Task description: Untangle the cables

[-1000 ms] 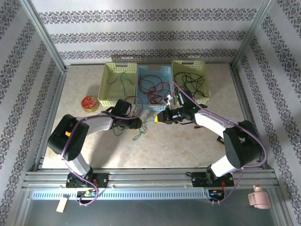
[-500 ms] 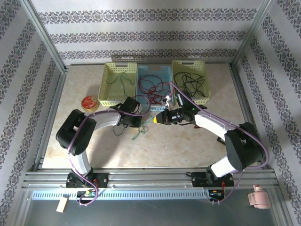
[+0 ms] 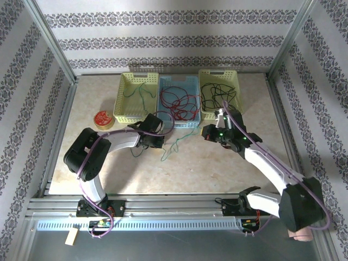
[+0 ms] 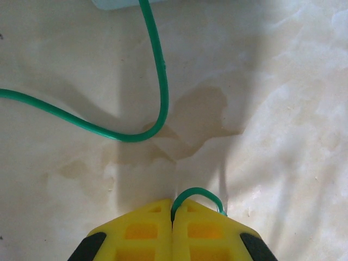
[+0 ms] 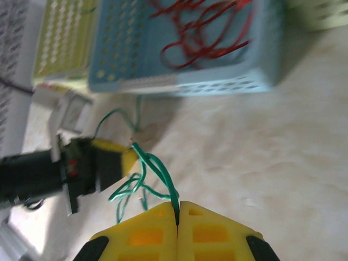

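My left gripper should stay still while my right gripper pulls its green cable (image 5: 163, 172) free before going to the basket, because tangled green loops (image 5: 132, 188) are bunched up next to my left gripper.
A thin green cable (image 3: 175, 145) stretches across the tabletop between my two grippers. My left gripper (image 3: 162, 141) is shut on one small loop of it; in the left wrist view its yellow fingers (image 4: 147, 228) pinch that loop, and more green cable (image 4: 161, 81) curves ahead. My right gripper (image 3: 205, 132) is shut on another stretch, the green cable (image 5: 157, 171) rising from its closed jaws with tangled loops beyond. Red cables (image 3: 181, 101) lie in the blue basket (image 3: 165, 120), black cables (image 3: 216, 93) in the right yellow-green basket (image 3: 237, 111), and another green cable (image 3: 140, 95) in the left yellow-green basket (image 3: 118, 103).
The three baskets stand side by side at the back of the table. A small round red-and-yellow disc (image 3: 103, 118) lies left of them. Metal frame posts and patterned walls enclose the table. Open tabletop (image 3: 190, 168) lies in front of the grippers.
My left gripper has closed on the green cable. The right arm has drawn back to the right, keeping its hold and pulling the cable out between the grippers.
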Available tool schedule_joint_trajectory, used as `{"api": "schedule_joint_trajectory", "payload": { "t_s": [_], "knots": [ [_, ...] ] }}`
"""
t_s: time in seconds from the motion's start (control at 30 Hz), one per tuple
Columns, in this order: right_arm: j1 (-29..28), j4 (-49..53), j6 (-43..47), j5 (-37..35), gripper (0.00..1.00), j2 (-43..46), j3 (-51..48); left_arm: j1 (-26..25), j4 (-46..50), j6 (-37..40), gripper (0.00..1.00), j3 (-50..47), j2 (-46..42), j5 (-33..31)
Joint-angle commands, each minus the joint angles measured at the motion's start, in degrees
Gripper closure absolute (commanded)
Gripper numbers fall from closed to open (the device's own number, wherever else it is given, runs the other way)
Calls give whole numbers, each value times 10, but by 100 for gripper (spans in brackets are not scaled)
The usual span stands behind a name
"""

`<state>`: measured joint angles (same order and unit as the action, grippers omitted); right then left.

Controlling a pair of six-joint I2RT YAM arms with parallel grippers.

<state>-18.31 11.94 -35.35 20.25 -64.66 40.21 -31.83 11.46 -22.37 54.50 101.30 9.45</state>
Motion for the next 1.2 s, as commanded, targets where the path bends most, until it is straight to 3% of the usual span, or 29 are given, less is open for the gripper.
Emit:
{"api": "schedule_joint_trajectory", "payload": {
  "t_s": [0.0,0.47,0.77,0.97,1.17],
  "knots": [
    [31,10,-33,-125,100,53,-14,-2,75,-6,100,-46,19,-53],
    [107,110,-71,-257,100,123,-39,6,99,-30,100,-87,-33,-99],
    [129,123,-72,-269,100,115,-32,14,90,-32,100,-101,-80,-91],
    [125,108,-44,-229,100,92,-29,14,9,-5,100,-127,-184,17],
    [17,82,-8,-237,100,44,-6,0,-21,27,100,-91,-223,140]
  ]
}}
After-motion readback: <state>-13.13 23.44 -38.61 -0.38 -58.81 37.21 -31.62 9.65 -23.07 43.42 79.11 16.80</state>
